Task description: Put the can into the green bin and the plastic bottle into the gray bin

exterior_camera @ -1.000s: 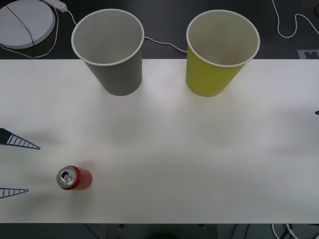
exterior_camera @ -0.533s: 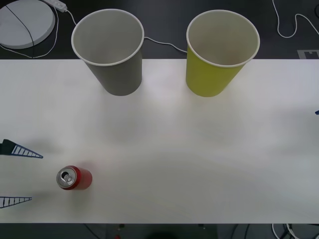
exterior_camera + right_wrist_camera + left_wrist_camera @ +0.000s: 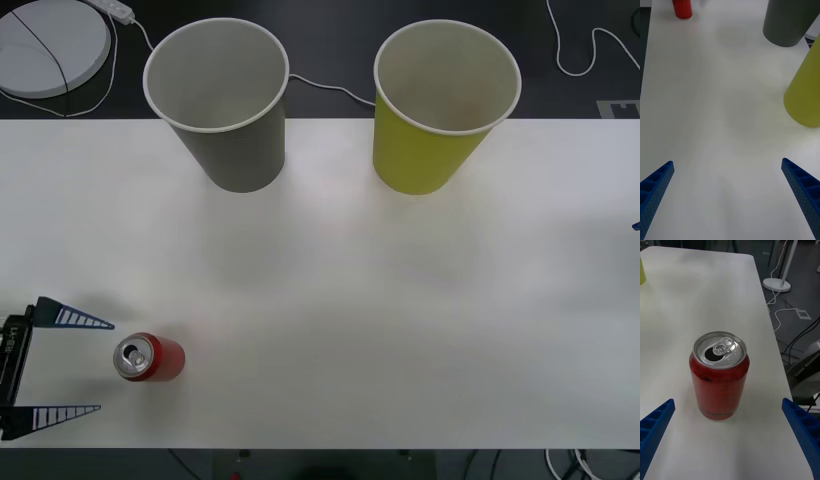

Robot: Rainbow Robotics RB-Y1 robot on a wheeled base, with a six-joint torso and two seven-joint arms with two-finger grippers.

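My gripper will drop the red can (image 3: 149,357) into the green bin, and the can should tip onto its side, because the bin is deep and its opening (image 3: 447,77) is wide.
The red can (image 3: 149,358) stands upright near the table's front left corner, its silver top and pull tab showing; it also appears as the can (image 3: 719,381) and the can (image 3: 682,8). My left gripper (image 3: 92,366) is open just left of it, fingers level with the can and apart from it. The gray bin (image 3: 222,105) stands at the back left and the green bin (image 3: 440,108) at the back right, both upright. My right gripper (image 3: 728,198) is open over bare table, far from the can. The plastic bottle is out of view.
The white table (image 3: 380,300) stretches between the bins and the front edge. Behind the table lie a white round disc (image 3: 45,45) and white cables (image 3: 320,85) on a dark floor. A floor stand base (image 3: 777,284) stands beyond the table's side edge.
My left gripper has moved right toward the can and slightly nearer the front edge; its black body now shows. The can and both bins have not moved.
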